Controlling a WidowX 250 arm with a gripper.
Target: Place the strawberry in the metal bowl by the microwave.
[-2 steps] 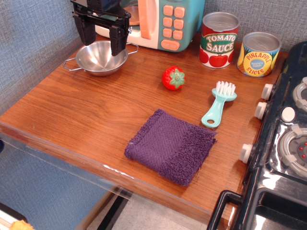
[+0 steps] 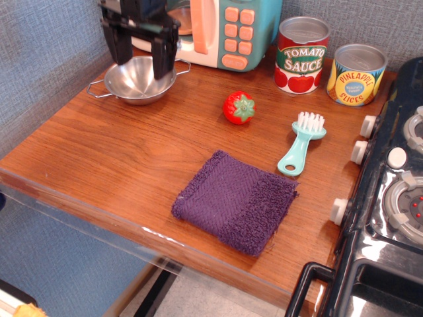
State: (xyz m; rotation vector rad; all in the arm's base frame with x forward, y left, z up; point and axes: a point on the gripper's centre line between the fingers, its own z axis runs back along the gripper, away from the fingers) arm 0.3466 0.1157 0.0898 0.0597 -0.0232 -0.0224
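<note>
The red strawberry (image 2: 238,107) will roll around and come to rest inside the metal bowl when I drop it in, because the bowl has curved, sloping sides (image 2: 124,83).
The red strawberry (image 2: 238,107) with its green cap lies on the wooden counter, right of the metal bowl (image 2: 135,82). The bowl stands at the back left, in front of the teal and cream microwave (image 2: 228,30). My black gripper (image 2: 140,65) hangs over the bowl with its two fingers apart, open and empty. It is well left of the strawberry.
A tomato sauce can (image 2: 301,55) and a pineapple slices can (image 2: 355,74) stand at the back right. A teal brush (image 2: 301,143) and a folded purple cloth (image 2: 235,200) lie on the counter. A black toy stove (image 2: 390,198) borders the right edge.
The gripper has shifted very slightly over the bowl. Nothing else has moved.
</note>
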